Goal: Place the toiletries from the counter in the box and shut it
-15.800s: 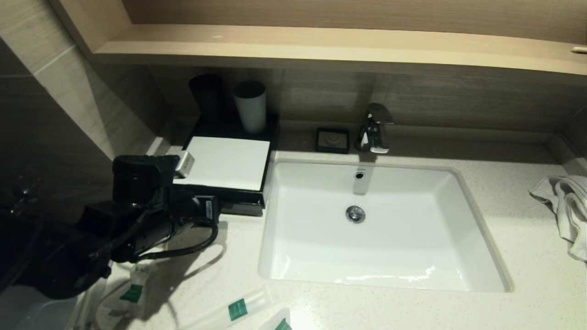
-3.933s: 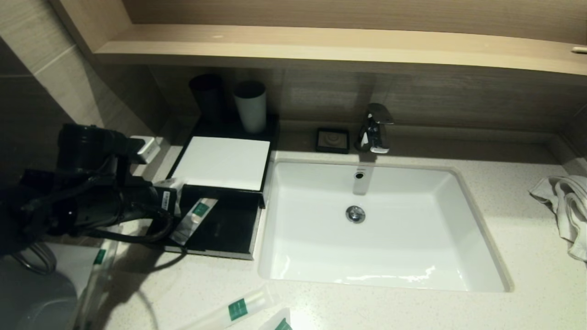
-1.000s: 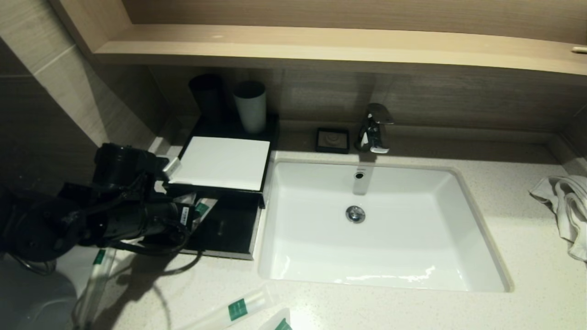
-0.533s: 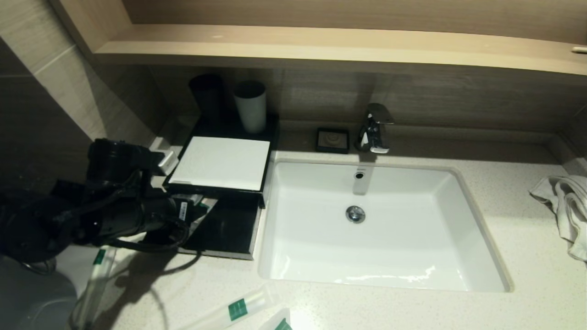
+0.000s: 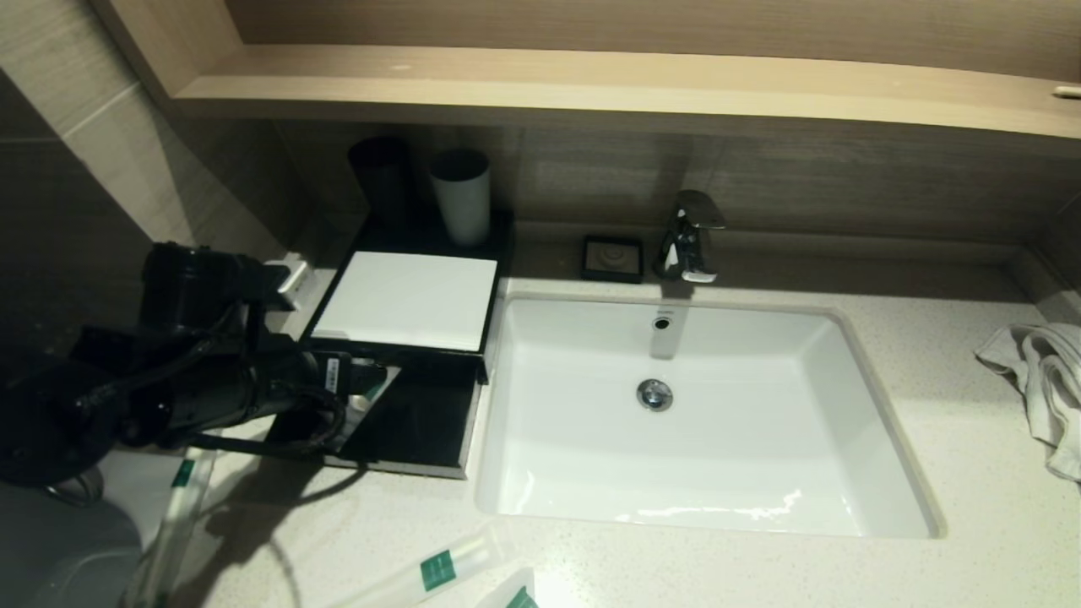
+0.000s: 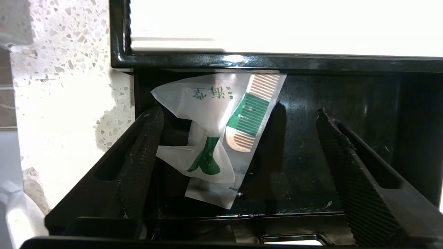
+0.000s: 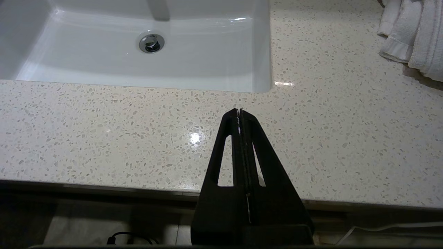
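The robot's left gripper should close its fingers and push the pouch's middle [image 6: 211,122] down before the drawer shuts, because the white pouch [image 6: 197,159] bulges up next to the comb packet.
The black box [image 5: 473,365] with a white top stands left of the sink, and its drawer [image 5: 422,426] is pulled out toward me. My left gripper [image 5: 365,378] is open and empty over the drawer's left part. In the left wrist view its fingers [image 6: 142,155] straddle a clear comb packet [image 6: 254,110] and a white pouch [image 6: 197,103] with green print, both lying loose in the drawer [image 6: 311,155]. More packets lie on the counter: a long one [image 5: 173,498] under the left arm and two [image 5: 439,570] at the front edge. My right gripper [image 7: 239,111] is shut and empty above the counter's front edge.
The white sink [image 5: 701,414] takes up the middle, with the tap [image 5: 688,236] and a soap dish [image 5: 612,257] behind it. Two cups [image 5: 460,194] stand on the back part of the box. A towel [image 5: 1043,380] lies at the right. A wooden shelf [image 5: 591,84] overhangs the back.
The drawer was nearly shut in the earliest frame and now stands open with two packets in it. Over the last second my left arm has shifted a little left, its gripper still over the drawer.
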Robot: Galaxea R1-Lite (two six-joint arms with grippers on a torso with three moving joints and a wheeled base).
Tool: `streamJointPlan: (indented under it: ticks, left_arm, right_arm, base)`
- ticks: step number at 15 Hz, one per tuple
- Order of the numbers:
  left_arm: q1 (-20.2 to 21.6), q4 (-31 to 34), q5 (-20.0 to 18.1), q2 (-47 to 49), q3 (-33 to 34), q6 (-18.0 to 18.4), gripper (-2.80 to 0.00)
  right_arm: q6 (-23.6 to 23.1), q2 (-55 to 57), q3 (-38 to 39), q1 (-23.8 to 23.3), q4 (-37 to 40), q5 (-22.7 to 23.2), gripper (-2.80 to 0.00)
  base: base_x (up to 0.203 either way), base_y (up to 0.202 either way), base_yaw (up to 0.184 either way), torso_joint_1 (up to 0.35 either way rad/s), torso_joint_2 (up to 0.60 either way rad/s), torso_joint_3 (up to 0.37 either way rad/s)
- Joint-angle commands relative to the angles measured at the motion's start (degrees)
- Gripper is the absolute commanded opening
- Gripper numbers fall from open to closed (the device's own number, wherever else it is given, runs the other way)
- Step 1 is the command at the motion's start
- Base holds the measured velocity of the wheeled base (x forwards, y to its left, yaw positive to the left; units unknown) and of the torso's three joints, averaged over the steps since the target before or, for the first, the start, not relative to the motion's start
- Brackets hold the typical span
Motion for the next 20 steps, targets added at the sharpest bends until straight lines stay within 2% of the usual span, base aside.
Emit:
streamJointPlan:
  ticks: [1, 5, 6, 11, 20]
  left_arm:
    - [0.0, -0.1, 0.0, -1.3, 0.1, -0.6, 0.00]
    - [0.0, -0.1, 0.1, -3.2, 0.2, -0.8, 0.00]
    - [0.0, 0.0, 0.1, -3.6, 0.3, -0.8, -2.80]
    - [-1.6, 0.0, 0.1, -4.6, 1.2, -0.6, -2.80]
    - [-1.5, 0.2, 0.6, -1.4, 0.8, -0.2, -2.80]
  right_arm:
    - [0.0, 0.0, 0.0, 0.0, 0.0, 0.0, -2.80]
    - [0.0, 0.0, 0.0, 0.0, 0.0, 0.0, -2.80]
    - [0.0, 0.0, 0.0, 0.0, 0.0, 0.0, -2.80]
    - [0.0, 0.0, 0.0, 0.0, 0.0, 0.0, -2.80]
    - [0.0, 0.0, 0.0, 0.0, 0.0, 0.0, -2.80]
  base:
    - [0.000, 0.000, 0.000, 0.000, 0.00, 0.000]
    - [0.000, 0.000, 0.000, 0.000, 0.00, 0.000]
    - [0.000, 0.000, 0.000, 0.000, 0.00, 0.000]
    - [0.000, 0.000, 0.000, 0.000, 0.00, 0.000]
    - [0.000, 0.000, 0.000, 0.000, 0.00, 0.000]
